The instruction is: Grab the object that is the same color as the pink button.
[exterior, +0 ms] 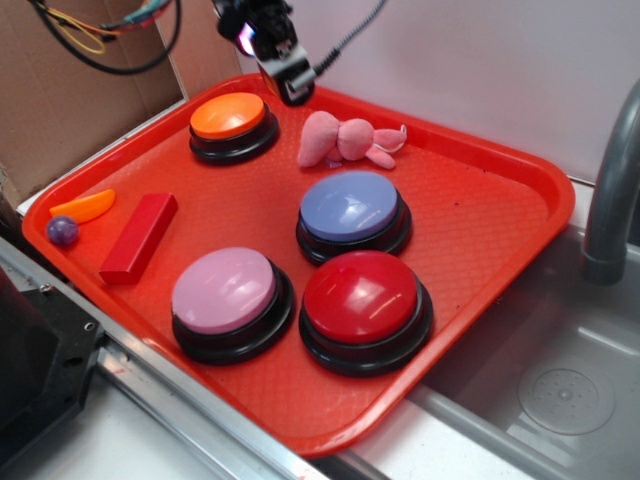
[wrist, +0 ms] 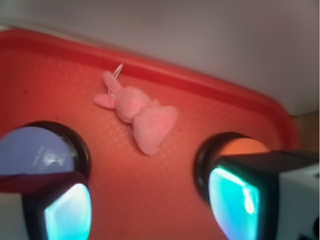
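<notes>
The pink plush toy (exterior: 342, 139) has a thin white cord (exterior: 403, 130) sticking out beside the ears, so that cord will come along as a loop when I lift the toy.
A small pink plush toy (exterior: 345, 141) lies on the red tray (exterior: 490, 210) near its far rim, between the orange button and the lavender-blue button. In the wrist view the pink plush toy (wrist: 139, 115) lies ahead of the jaws, which stand wide apart with bare tray between them. The gripper (wrist: 150, 205) is open and holds nothing. From the exterior view the gripper (exterior: 290, 80) hangs above the tray's far edge, up and left of the toy. The pink button (exterior: 225, 292) stands at the tray's front left, far from the gripper.
On the tray stand an orange button (exterior: 230, 120), a lavender-blue button (exterior: 350, 208) and a red button (exterior: 362, 300). A red block (exterior: 138, 238), an orange wedge (exterior: 84, 206) and a purple ball (exterior: 62, 231) lie at the left. A sink (exterior: 560, 390) and grey pipe (exterior: 612, 190) are at the right.
</notes>
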